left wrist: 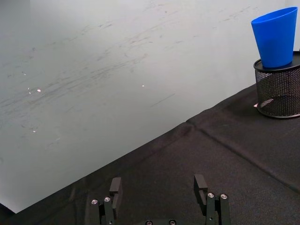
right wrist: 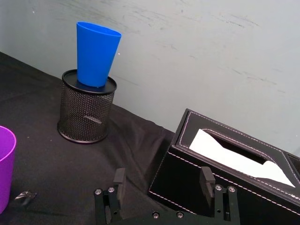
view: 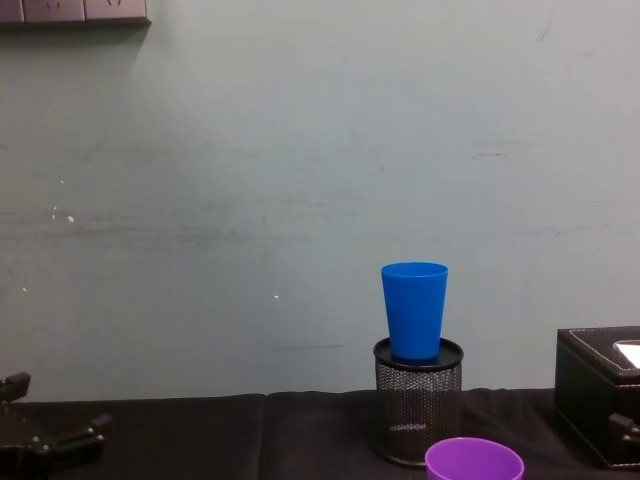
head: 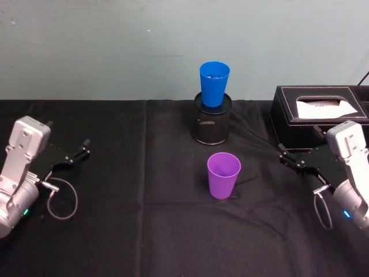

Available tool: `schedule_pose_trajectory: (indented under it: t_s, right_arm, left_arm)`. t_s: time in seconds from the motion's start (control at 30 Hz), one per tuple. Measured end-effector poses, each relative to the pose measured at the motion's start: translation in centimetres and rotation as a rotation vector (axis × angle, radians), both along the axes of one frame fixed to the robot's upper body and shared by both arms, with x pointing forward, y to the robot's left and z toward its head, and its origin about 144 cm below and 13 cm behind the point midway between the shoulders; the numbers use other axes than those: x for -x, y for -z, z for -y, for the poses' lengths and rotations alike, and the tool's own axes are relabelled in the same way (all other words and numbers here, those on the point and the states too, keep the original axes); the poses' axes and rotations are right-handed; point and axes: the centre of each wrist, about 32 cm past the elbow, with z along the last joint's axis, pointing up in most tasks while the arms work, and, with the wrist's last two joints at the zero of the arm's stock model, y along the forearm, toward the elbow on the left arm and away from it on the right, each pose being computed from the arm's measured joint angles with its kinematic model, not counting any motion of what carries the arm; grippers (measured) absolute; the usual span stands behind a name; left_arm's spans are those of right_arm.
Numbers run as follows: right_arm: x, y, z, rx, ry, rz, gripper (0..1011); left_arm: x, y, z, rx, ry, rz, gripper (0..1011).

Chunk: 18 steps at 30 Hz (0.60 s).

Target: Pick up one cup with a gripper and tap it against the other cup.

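The blue cup (view: 414, 310) should stay standing when I tap it, because its base rests flat on the pen holder's wider top (view: 418, 356).
The purple cup (head: 223, 175) stands upright on the black cloth at the table's middle; its rim shows in the chest view (view: 474, 462) and its side in the right wrist view (right wrist: 4, 166). Behind it, the blue cup (head: 214, 83) (view: 414, 310) (right wrist: 96, 54) (left wrist: 276, 37) stands upright on top of a black wire-mesh pen holder (head: 211, 124). My right gripper (head: 286, 156) (right wrist: 163, 178) rests open to the right of the purple cup, well apart from it. Far out at the left, my left gripper (head: 79, 151) (left wrist: 158, 186) is open and holds nothing.
A black tissue box (head: 320, 112) (right wrist: 225, 164) with a white tissue stands at the back right, just behind my right gripper. A pale wall runs close behind the table's far edge. A cable loop (head: 60, 199) hangs by the left wrist.
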Motion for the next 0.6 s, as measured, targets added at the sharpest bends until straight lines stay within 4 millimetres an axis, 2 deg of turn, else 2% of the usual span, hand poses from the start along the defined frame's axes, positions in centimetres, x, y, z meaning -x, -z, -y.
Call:
schedule_pose_trajectory:
  t_s: [0.37,0.6]
  right_arm:
    - [0.05,-0.05,0.03,-0.004,-0.002,0.005,1003]
    - [0.93,-0.75,-0.04,-0.05,-0.053,0.039,1003]
  left_arm:
    - [0.0,0.0,0.0,0.0,0.0,0.0,1000]
    - [0.0,0.0,0.0,0.0,0.0,0.0,1000]
